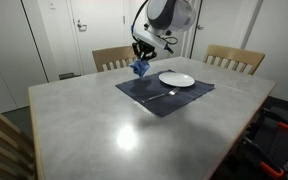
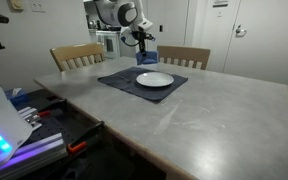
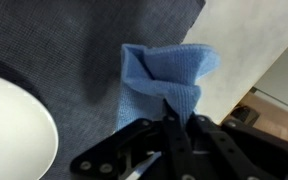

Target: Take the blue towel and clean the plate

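Observation:
The blue towel (image 1: 140, 68) is hanging clear of the white plate, so my gripper should keep going down toward the placemat's open corner (image 1: 130, 86) and let go there.
My gripper (image 3: 171, 112) is shut on the blue towel (image 3: 164, 72), which hangs bunched from the fingertips above the dark placemat (image 3: 74, 50). In both exterior views the gripper (image 1: 142, 50) (image 2: 141, 40) holds the towel (image 1: 139, 67) (image 2: 145, 53) above the far edge of the placemat (image 1: 164, 95) (image 2: 124, 80), just beside the white plate (image 1: 176, 79) (image 2: 154, 80). The plate's rim shows at the lower left in the wrist view (image 3: 14, 135). A fork (image 1: 156, 96) lies on the mat near the plate.
The grey table (image 1: 104, 130) (image 2: 214, 115) has wooden chairs (image 1: 112, 57) (image 1: 234, 58) at its far side. A cart with cables and tools (image 2: 34, 125) stands beside the table. White doors (image 1: 84, 25) are behind.

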Action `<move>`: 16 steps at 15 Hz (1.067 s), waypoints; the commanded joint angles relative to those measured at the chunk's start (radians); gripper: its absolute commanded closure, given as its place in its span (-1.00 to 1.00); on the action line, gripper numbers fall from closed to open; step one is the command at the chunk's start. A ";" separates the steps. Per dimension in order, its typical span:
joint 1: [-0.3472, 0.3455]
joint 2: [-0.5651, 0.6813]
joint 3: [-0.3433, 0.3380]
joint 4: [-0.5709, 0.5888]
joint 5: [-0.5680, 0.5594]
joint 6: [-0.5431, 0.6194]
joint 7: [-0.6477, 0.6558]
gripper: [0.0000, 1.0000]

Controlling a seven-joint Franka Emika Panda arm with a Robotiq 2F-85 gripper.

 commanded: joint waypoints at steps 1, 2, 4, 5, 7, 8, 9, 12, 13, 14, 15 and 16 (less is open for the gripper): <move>-0.068 0.044 0.116 0.077 0.050 -0.121 -0.152 0.95; -0.077 0.052 0.133 0.088 0.061 -0.162 -0.186 0.95; -0.081 0.071 0.141 0.116 0.075 -0.238 -0.244 0.95; -0.073 0.085 0.133 0.137 0.069 -0.287 -0.266 0.95; -0.046 0.121 0.103 0.182 0.046 -0.378 -0.292 0.95; -0.036 0.141 0.093 0.206 0.040 -0.412 -0.298 0.95; -0.029 0.160 0.086 0.227 0.036 -0.441 -0.305 0.95; -0.014 0.199 0.067 0.280 0.026 -0.510 -0.323 0.95; -0.012 0.198 0.061 0.285 0.026 -0.520 -0.325 0.31; -0.013 0.194 0.055 0.288 0.028 -0.529 -0.327 0.30; -0.015 0.184 0.052 0.283 0.032 -0.526 -0.333 0.17; -0.018 0.169 0.047 0.274 0.034 -0.526 -0.335 0.05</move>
